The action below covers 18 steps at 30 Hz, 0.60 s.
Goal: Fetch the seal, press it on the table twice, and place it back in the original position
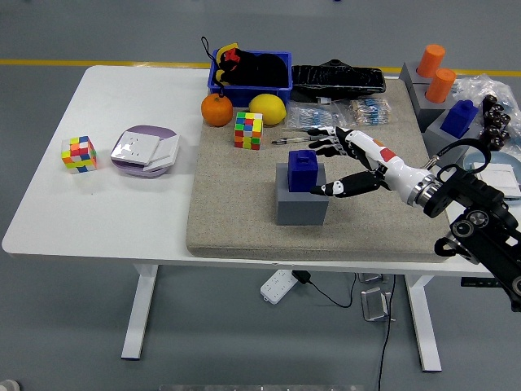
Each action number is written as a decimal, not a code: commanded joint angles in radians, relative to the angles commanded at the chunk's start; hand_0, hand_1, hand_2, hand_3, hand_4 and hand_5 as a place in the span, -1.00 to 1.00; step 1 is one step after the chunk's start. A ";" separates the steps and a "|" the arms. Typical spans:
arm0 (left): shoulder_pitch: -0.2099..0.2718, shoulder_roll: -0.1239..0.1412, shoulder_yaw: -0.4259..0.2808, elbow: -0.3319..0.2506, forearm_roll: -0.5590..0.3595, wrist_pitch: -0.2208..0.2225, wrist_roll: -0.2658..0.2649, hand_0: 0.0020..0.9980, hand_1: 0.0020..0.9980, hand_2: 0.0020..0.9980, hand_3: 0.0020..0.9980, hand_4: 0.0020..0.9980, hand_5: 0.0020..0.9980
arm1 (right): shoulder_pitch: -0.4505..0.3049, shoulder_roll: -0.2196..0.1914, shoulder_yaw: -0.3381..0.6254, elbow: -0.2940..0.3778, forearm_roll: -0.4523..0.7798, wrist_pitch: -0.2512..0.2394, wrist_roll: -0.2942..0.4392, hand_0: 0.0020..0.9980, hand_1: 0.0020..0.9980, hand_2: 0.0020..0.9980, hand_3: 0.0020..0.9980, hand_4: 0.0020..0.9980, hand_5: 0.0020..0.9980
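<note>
The grey base's rim [282,182] goes all around the seal's foot [303,169], so I expect the seal to come out by itself and leave an empty square hollow in the base when the robot lifts it.
The seal [306,170] is a small blue block with a knob on top, standing upright on a grey base [302,204] in the middle of the beige mat [236,228]. My right hand [327,165] reaches in from the right and sits just to the right of the seal. Its fingers [319,140] are spread, the thumb low by the seal's right side and the others behind its top. The hand holds nothing. My left arm does not show.
A second blue seal [461,116] on a grey base stands at the right, near two orange cylinders [435,72]. On the mat lie a Rubik's cube [248,130], an orange [216,110], a lemon [267,108], a pen [290,140]. A blue bin [250,75] stands behind. Left: another cube [79,154] and a purple-white box [145,151].
</note>
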 joint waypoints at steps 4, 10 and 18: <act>-0.002 -0.001 0.003 0.000 0.000 0.000 0.000 0.59 0.49 0.47 0.52 0.24 -0.12 | 0.027 0.014 -0.030 -0.021 0.006 -0.011 0.013 0.65 0.56 0.57 0.72 0.91 -1.00; -0.007 -0.002 0.007 -0.002 0.001 0.000 0.000 0.59 0.49 0.47 0.52 0.24 -0.12 | 0.061 0.032 -0.072 -0.072 0.019 -0.027 0.029 0.64 0.54 0.55 0.68 0.89 -1.00; -0.005 -0.001 0.020 -0.001 -0.004 -0.001 0.001 0.59 0.49 0.48 0.52 0.24 -0.12 | 0.077 0.029 -0.087 -0.105 0.024 -0.033 0.032 0.62 0.50 0.52 0.63 0.84 -1.00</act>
